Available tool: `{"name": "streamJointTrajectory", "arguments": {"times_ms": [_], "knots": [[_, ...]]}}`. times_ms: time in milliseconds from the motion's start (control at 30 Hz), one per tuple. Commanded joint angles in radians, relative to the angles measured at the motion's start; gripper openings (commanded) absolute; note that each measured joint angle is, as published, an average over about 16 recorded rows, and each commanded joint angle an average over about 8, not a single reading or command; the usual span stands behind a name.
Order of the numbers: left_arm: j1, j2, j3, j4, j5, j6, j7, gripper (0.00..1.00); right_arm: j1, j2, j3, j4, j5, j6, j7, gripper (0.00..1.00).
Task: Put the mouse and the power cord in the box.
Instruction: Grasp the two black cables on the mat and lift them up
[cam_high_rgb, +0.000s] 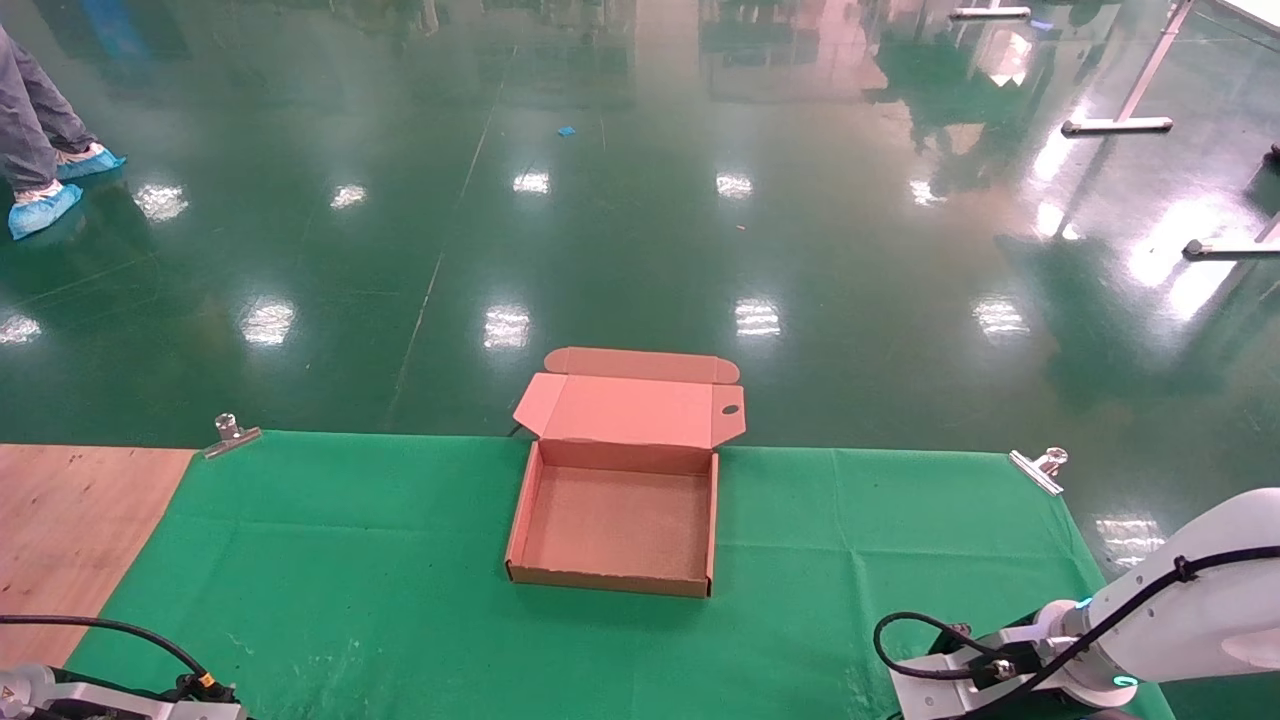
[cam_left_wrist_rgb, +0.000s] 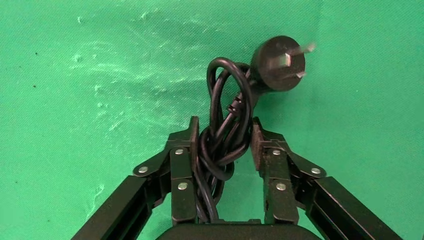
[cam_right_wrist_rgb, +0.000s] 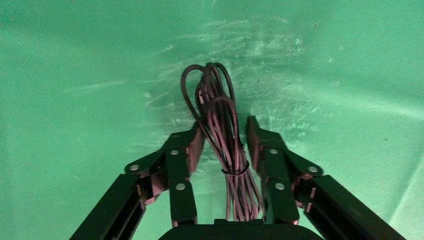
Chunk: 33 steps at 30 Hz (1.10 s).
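Observation:
A tie (cam_right_wrist_rgb: 236, 171) cinches the mouse's coiled cable (cam_right_wrist_rgb: 225, 132), so the coil will stay bundled and the mouse will dangle close below when I lift.
The brown cardboard box (cam_high_rgb: 610, 579) stands open in the middle of the green cloth, its lid (cam_high_rgb: 625, 410) folded back and nothing inside. In the left wrist view the power cord (cam_left_wrist_rgb: 220, 100), a knotted black bundle with its plug (cam_left_wrist_rgb: 277, 62), lies on the cloth. My left gripper (cam_left_wrist_rgb: 223, 131) is shut on the knot, with both pads touching it. In the right wrist view a tied bundle of thin black mouse cable (cam_right_wrist_rgb: 220, 115) runs between the fingers of my right gripper (cam_right_wrist_rgb: 223, 131), which is open with a gap on one side. The mouse body is hidden.
Both arms sit low at the near edge, the left arm (cam_high_rgb: 110, 700) and the right arm (cam_high_rgb: 1150, 620). Metal clips (cam_high_rgb: 230, 435) (cam_high_rgb: 1040, 468) pin the cloth's far corners. Bare wood (cam_high_rgb: 70, 520) shows at the left. A person's feet (cam_high_rgb: 45, 205) stand on the floor beyond.

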Motion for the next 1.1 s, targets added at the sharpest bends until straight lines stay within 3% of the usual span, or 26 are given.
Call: {"name": "streamJointTrajectory", "arguments": {"times_ms": [33,533,833,1100], "knots": [[0.001,-0.001,-0.001,0.001,-0.001,-0.002,0.001,0.00,0.000,-0.001,0.000,-0.002,0.001,0.000,-0.001,0.00],[-0.031,-0.016,-0.002,0.002,-0.003,0.054,0.002,0.00,0.018,0.060,0.025,0.102,0.046,-0.077,0.020,0.00],[-0.131,-0.025,-0.004,-0.018,-0.006,0.099,-0.032,0.00,0.042,0.152,0.069,0.321,0.109,-0.161,0.104,0.00],[-0.245,0.027,-0.003,-0.066,-0.005,0.175,-0.098,0.00,0.079,0.193,0.108,0.542,0.156,-0.219,0.239,0.00]]}}
